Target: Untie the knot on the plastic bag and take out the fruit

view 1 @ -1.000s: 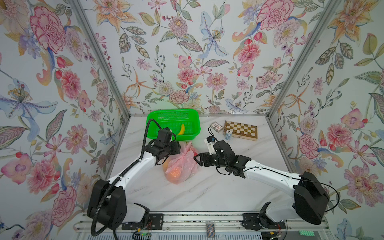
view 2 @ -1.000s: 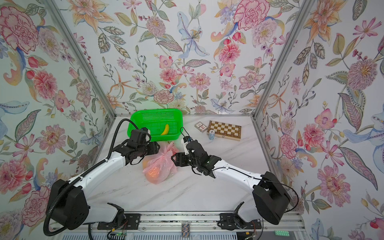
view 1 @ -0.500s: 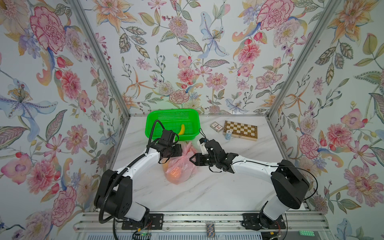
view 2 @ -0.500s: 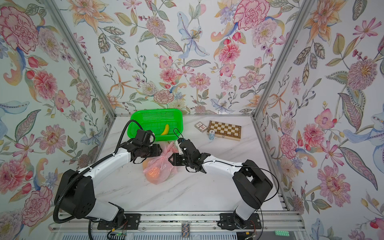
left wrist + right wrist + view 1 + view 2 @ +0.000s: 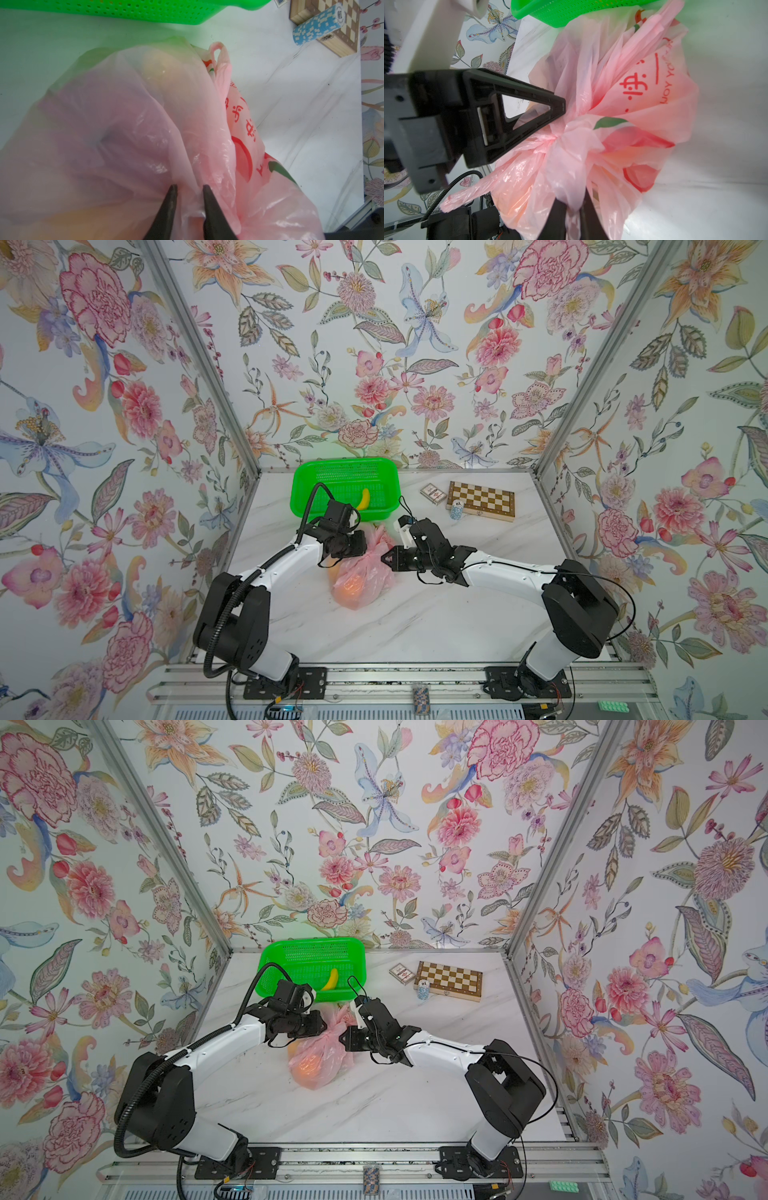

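The bag's film beside the knot is in my closed left gripper, so next I open it and grab the handle tail's fold where it meets the knot.
The pink plastic bag lies on the marble table in front of the basket. An orange fruit shows through its film. The knot is a bunched twist at the bag's top, with loose handle tails fanning out from it. My left gripper comes in from the left and is shut on a fold of film beside the knot. From the right, my right gripper is shut on a fold of the bag's film just below the knot. The two grippers face each other across it.
A green perforated basket holding a small yellow banana stands right behind the bag. Back right are a wooden chessboard, a card box and a stack of blue chips.
Both grippers have closed from open onto the bag's film. The right gripper moved left to the knot during the last second. The bag has stayed in place.
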`<act>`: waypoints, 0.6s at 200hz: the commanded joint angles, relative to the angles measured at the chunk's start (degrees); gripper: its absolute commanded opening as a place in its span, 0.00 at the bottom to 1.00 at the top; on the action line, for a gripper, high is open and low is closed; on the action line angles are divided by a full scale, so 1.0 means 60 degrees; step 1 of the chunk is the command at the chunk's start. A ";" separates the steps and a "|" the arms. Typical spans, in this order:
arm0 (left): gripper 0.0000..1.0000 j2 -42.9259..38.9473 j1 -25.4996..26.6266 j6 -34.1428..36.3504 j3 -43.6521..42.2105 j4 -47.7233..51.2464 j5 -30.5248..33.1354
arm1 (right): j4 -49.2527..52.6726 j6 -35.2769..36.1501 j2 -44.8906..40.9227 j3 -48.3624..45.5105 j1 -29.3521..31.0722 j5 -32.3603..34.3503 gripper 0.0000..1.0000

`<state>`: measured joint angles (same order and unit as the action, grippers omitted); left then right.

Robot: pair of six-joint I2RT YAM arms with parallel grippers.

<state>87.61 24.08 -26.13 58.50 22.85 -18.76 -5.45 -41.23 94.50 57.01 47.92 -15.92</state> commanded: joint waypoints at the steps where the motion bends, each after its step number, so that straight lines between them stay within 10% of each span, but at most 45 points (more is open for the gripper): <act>1: 0.08 -0.0081 0.0118 -0.0155 -0.0155 -0.0292 -0.0221 | -0.0063 0.0000 -0.0041 -0.0205 -0.0073 0.0138 0.06; 120: 0.00 -0.1627 -0.0242 -0.0245 -0.0397 -0.0119 0.1480 | -0.0789 -0.0505 -0.2111 -0.2470 -0.1423 -0.0026 0.00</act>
<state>80.62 24.10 -26.94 57.23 21.80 -13.93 -9.28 -42.54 84.38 45.25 41.52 -16.14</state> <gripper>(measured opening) 0.047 0.047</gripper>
